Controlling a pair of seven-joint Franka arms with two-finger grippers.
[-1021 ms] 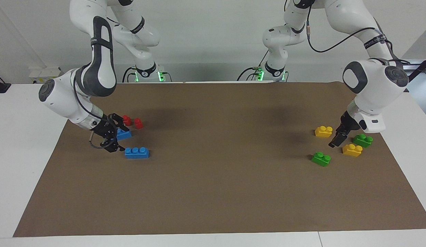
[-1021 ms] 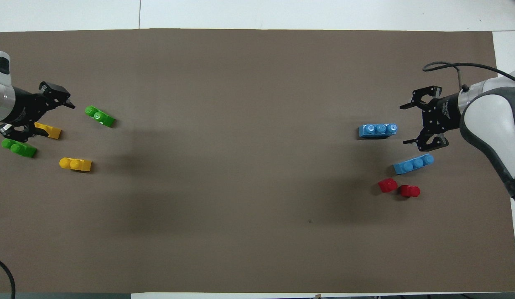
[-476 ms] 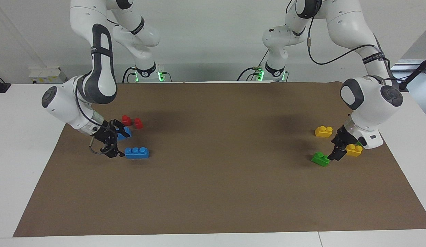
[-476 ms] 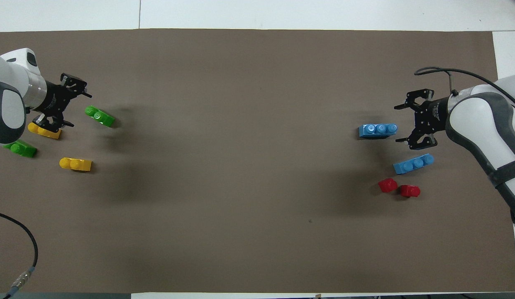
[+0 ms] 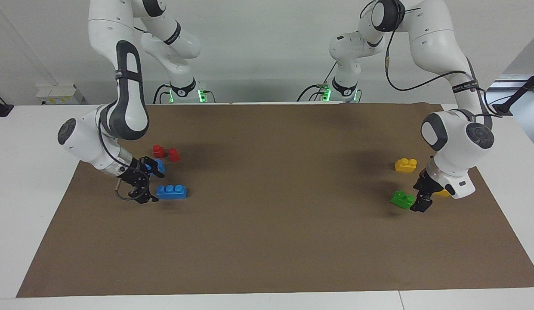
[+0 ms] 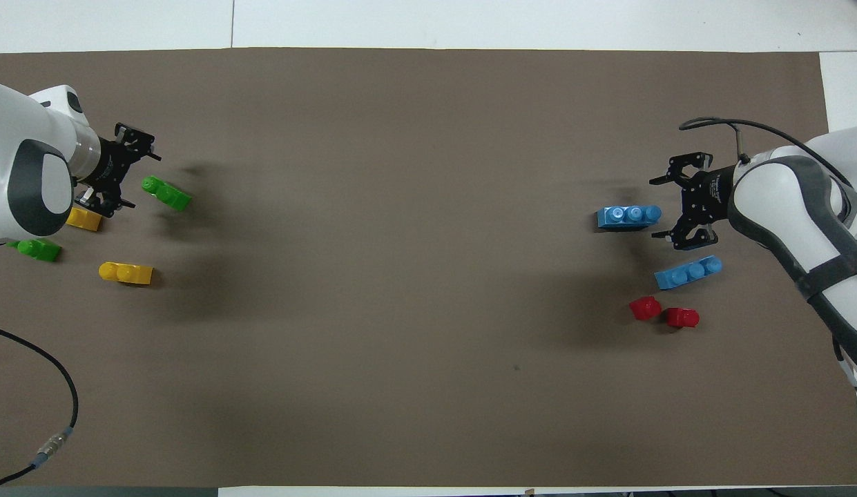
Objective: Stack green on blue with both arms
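The blue brick should still have an end stud [image 6: 651, 214] showing when I stack the green brick, because the blue brick's row of studs [image 6: 633, 215] is longer.
One green brick [image 5: 402, 199] lies on the brown mat toward the left arm's end; it also shows in the overhead view [image 6: 166, 193]. My left gripper [image 5: 420, 197] is open and low, right beside it, its fingers either side of the brick's end [image 6: 141, 181]. The other green brick [image 6: 33, 249] lies nearer the robots, hidden in the facing view. One blue brick [image 5: 172, 191] [image 6: 628, 216] lies toward the right arm's end. My right gripper [image 5: 151, 186] is open and low at its end [image 6: 655, 208]. The second blue brick [image 6: 688, 272] lies nearer the robots.
Two yellow bricks [image 6: 126, 273] [image 6: 83, 218] lie by the green ones, one partly under the left arm. Two red bricks [image 6: 646, 308] [image 6: 682, 317] lie nearer the robots than the blue ones. A black cable [image 6: 62, 386] loops at the mat's near corner.
My left gripper has moved away from the robots, from over the yellow and green pair to the end of the farther green brick. My right gripper has crept closer to the farther blue brick and lower.
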